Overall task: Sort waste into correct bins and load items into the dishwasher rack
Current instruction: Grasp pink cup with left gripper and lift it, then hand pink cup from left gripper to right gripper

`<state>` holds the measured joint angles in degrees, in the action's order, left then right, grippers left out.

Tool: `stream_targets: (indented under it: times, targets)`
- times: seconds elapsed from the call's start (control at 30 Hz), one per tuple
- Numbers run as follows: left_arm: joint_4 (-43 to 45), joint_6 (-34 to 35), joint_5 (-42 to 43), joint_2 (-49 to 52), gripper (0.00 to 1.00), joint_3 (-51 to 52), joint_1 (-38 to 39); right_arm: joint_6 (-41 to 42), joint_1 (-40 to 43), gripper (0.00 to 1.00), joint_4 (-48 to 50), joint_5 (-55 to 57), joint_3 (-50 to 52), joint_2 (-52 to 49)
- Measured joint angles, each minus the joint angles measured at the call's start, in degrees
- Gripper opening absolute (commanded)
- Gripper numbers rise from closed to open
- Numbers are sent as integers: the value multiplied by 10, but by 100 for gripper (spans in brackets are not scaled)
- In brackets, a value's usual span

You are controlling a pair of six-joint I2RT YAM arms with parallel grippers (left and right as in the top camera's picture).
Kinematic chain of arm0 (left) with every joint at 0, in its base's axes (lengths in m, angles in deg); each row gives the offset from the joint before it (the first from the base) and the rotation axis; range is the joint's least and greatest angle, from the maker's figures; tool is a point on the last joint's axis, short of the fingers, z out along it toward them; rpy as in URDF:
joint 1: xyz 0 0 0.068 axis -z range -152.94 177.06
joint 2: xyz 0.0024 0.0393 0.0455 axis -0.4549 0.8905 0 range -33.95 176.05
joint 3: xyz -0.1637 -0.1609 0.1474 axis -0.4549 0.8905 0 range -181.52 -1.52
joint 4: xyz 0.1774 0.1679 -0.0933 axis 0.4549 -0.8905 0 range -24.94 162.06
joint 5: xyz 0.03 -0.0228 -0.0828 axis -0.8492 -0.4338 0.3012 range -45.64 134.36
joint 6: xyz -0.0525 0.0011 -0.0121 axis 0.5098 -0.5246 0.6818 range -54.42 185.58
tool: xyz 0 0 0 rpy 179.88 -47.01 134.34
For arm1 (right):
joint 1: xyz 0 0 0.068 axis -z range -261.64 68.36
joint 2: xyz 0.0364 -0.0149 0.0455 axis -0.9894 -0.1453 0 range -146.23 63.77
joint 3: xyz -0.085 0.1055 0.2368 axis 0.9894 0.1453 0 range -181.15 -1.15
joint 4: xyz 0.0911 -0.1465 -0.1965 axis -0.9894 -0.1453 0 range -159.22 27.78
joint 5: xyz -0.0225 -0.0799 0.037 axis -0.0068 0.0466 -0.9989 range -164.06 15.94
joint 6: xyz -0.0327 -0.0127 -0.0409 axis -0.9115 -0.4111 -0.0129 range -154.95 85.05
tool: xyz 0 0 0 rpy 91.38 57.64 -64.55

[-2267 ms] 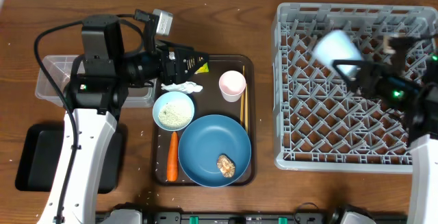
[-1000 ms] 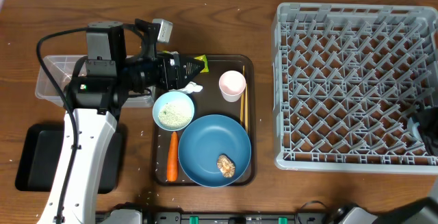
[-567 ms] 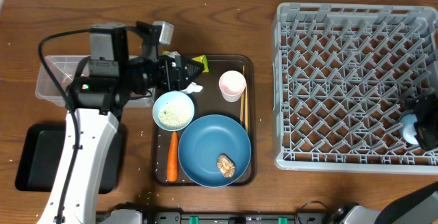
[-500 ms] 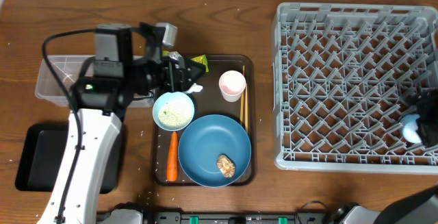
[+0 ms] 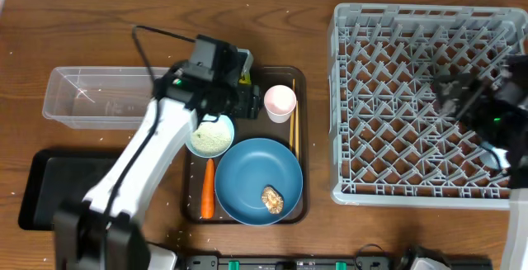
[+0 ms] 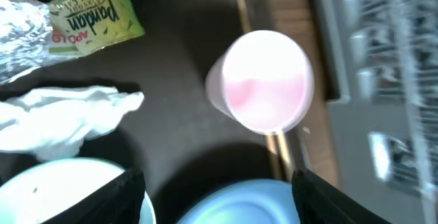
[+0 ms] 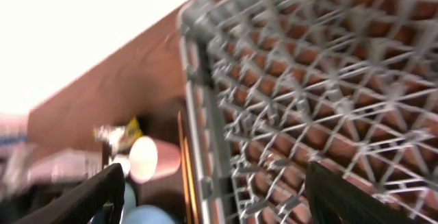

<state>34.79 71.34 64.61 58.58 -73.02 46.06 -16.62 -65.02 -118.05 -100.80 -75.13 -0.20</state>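
My left gripper should lift the cup and hand it to my right gripper, because the pinkish-white cup (image 5: 280, 102) stands far from my right gripper over the grey rack.
My left gripper (image 5: 241, 98) hangs open and empty over the brown serving tray, just left of the pinkish-white cup (image 5: 280, 102). Its wrist view shows that cup (image 6: 263, 80), the silver and yellow-green wrapper (image 6: 82, 18), the white napkin (image 6: 61, 118), the chopsticks (image 6: 276, 145), the white bowl's rim (image 6: 55, 190) and the blue plate's edge (image 6: 226, 203) between the fingers (image 6: 219, 200). Overhead, the bowl of rice (image 5: 210, 135), carrot (image 5: 208, 189), blue plate (image 5: 258, 175) and brown lump (image 5: 272, 198) lie on the tray. My right gripper (image 5: 454, 92) is open and empty above the grey rack (image 5: 396, 187). The light-blue cup is partly visible at the rack's right side.
The clear tub (image 5: 99, 97) stands left of the serving tray (image 5: 299, 80). The black tray (image 5: 41, 191) lies at the front left, partly under my left arm. The right wrist view shows the rack (image 7: 308, 80), the cup (image 7: 147, 159) and the open fingers (image 7: 219, 200).
My left arm has come down over the serving tray. My right arm is still over the rack. The light-blue cup seen at the rack's right edge still shows, partly hidden by my right gripper.
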Motion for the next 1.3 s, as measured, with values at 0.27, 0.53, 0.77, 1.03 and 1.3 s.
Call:
stream_targets:
  times: [0.27, 0.53, 0.77, 1.03, 1.3]
  targets:
    - [86, 4, -15, 93, 69, 0, 30, -10, -77, 78, -3, 30, 1, -11]
    - [108, 19, -81, 119, 41, 0, 58, -10, -90, 78, -9, 38, 2, -32]
    - [105, 25, -94, 153, 6, 0, 58, -16, -90, 81, -9, 39, 2, -32]
    - [75, 41, -23, 56, 6, -4, 45, -77, -90, 84, 0, 10, 18, -32]
    - [110, 47, 223, -82, 6, -18, -3, -238, -118, 81, 30, -207, 20, -32]
